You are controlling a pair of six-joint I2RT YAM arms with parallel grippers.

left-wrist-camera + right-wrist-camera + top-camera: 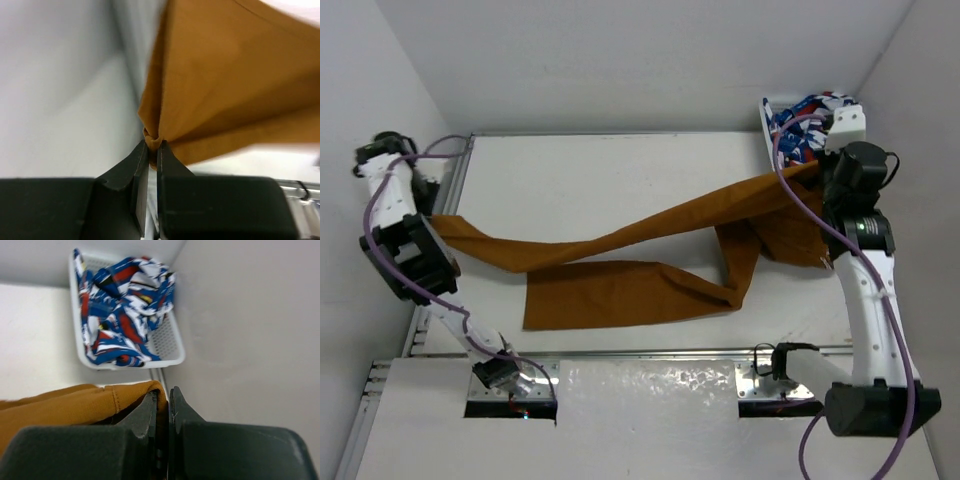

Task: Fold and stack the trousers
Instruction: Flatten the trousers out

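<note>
The trousers' leg [640, 229] runs taut and narrow from my left gripper, so my right gripper should ease inward before my left gripper takes the leg's end [450, 228] anew.
The mustard-brown trousers [620, 285] stretch across the table between both arms. One leg runs taut from the left edge up to the right; the other leg lies flat in the middle, folded back near the right. My left gripper [153, 145] is shut on a bunched cloth end of the trousers [225, 90] at the table's left edge [438, 222]. My right gripper [164, 392] is shut on a hemmed edge of the trousers [75, 405], held up at the far right [820, 170].
A white basket [167, 347] holding blue-red-white patterned cloth [120, 315] stands in the back right corner [810, 120], just beyond my right gripper. White walls enclose the table on the left, back and right.
</note>
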